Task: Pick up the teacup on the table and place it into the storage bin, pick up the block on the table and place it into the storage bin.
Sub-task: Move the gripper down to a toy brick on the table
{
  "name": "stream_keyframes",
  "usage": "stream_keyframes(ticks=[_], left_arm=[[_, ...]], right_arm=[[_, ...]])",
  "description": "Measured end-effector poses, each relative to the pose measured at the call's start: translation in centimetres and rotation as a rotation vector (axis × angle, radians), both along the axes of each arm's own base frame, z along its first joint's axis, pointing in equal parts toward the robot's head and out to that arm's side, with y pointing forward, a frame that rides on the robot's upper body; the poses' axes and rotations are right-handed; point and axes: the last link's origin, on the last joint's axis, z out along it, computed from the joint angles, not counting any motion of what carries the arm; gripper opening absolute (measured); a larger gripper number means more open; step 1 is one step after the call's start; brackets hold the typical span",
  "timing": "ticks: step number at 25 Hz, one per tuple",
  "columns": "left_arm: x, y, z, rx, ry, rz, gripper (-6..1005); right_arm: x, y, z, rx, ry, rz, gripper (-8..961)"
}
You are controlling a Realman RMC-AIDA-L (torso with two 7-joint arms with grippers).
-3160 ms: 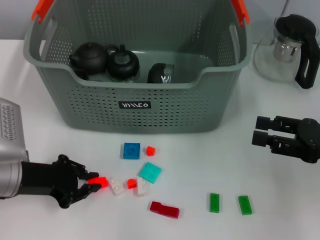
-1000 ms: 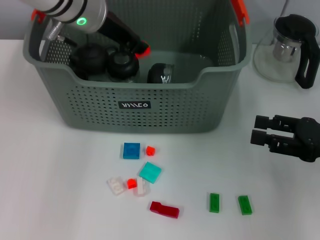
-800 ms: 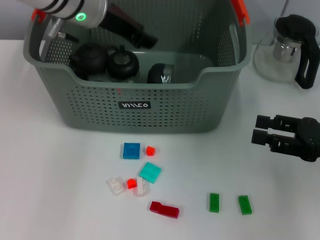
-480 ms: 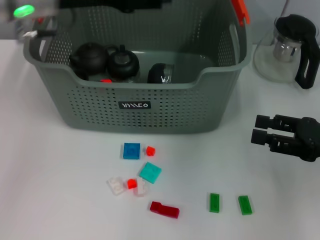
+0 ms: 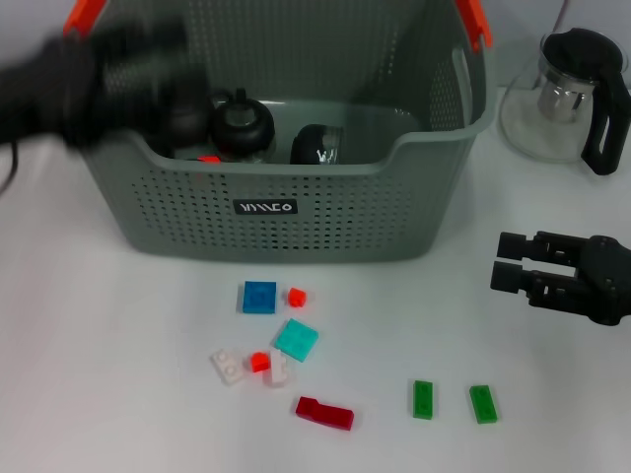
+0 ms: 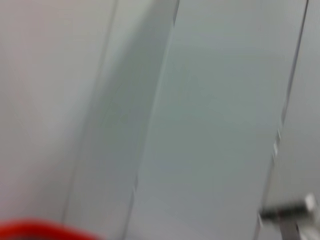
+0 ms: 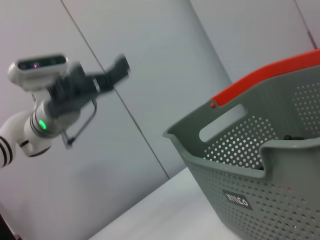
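The studded white block (image 5: 228, 367) is clear of the small red block (image 5: 259, 362) beside it, so my left gripper should keep approaching until its fingers straddle the white block.
The grey-green storage bin (image 5: 345, 217) stands at the back of the white table and also shows in the right wrist view (image 7: 280, 195). A small red block (image 5: 207, 158) lies inside it beside two black lidded pots (image 5: 242, 123). A dark teacup (image 5: 315, 146) lies there too. My left gripper (image 5: 148, 59) is a dark blur above the bin's left end, and the right wrist view shows it raised in the air (image 7: 120, 66). My right gripper (image 5: 511, 264) hovers open and empty at the table's right. Several loose blocks lie in front of the bin, among them a blue block (image 5: 259, 297).
A glass teapot with a black handle (image 5: 577, 94) stands at the back right. A teal block (image 5: 296, 340), a dark red block (image 5: 324, 413) and two green blocks (image 5: 423, 399) lie near the front edge. The left wrist view shows blurred grey panels.
My left arm carried the red block up from the table and over the bin. The block dropped inside, and the arm now swings back left. The right arm has barely moved.
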Motion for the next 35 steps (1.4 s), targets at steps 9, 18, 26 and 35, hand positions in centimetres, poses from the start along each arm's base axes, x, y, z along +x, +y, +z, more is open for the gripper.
stream_keyframes(ticks=[9, 18, 26, 35], left_arm=[[-3.6, -4.7, -5.8, -0.158, 0.318, -0.079, 750], [-5.6, -4.5, -9.4, -0.147, 0.453, -0.151, 742], [-8.3, -4.8, -12.6, -0.014, 0.493, -0.170, 702], [-10.9, -4.7, -13.6, 0.071, 0.541, -0.060, 703]], right_arm=[[0.0, -0.5, -0.2, -0.031, 0.011, 0.008, 673], [-0.2, -0.7, -0.6, -0.048, 0.008, 0.015, 674], [0.0, -0.7, -0.6, -0.040, 0.007, 0.008, 673], [0.0, -0.6, -0.5, -0.034, 0.006, 0.005, 673]])
